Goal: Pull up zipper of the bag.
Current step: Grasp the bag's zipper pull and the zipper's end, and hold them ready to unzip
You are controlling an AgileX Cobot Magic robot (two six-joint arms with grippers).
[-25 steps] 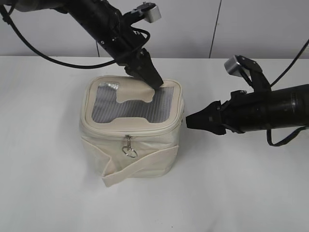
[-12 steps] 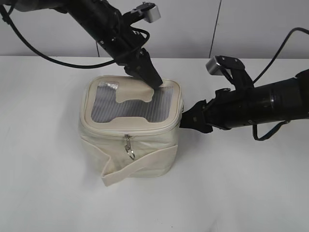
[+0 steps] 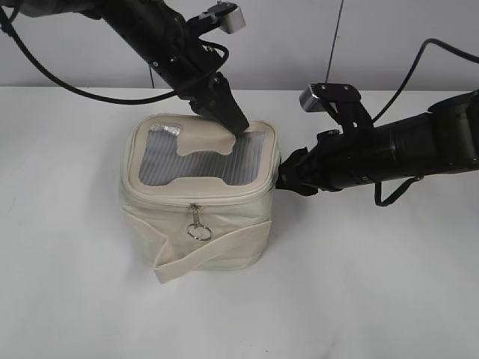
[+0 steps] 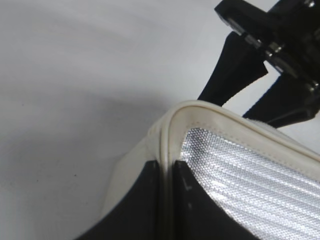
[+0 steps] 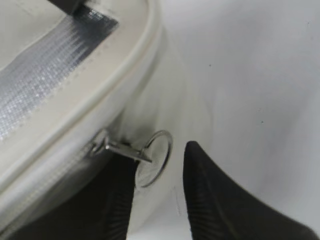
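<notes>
My gripper will pull, and then the wire pull's slider (image 5: 102, 142) will go around the corner of the bag to meet another silver slider (image 3: 196, 215), because that one hangs at the bag's front.
The cream bag (image 3: 224, 213) stands on the table, lid with grey mesh on top. Its zipper track runs under the lid rim; one silver slider with a ring pull (image 3: 198, 228) hangs at the front. My left gripper (image 3: 233, 124) is shut on the lid's far rim; the left wrist view shows its jaws (image 4: 167, 172) pinching the cream piping (image 4: 167, 130). My right gripper (image 3: 282, 179) is open at the bag's right side. In the right wrist view a second slider and ring pull (image 5: 155, 159) lie between its open jaws (image 5: 160, 172), untouched.
The bag's wide cream strap (image 3: 217, 250) sticks out at its front lower edge. The white table (image 3: 359, 292) runs back to a grey wall (image 3: 299, 37). Black cables trail from both arms.
My right arm has moved left up to the bag's right side. The bag has shifted slightly left and the front ring pull has swung. My left gripper stays on the lid rim.
</notes>
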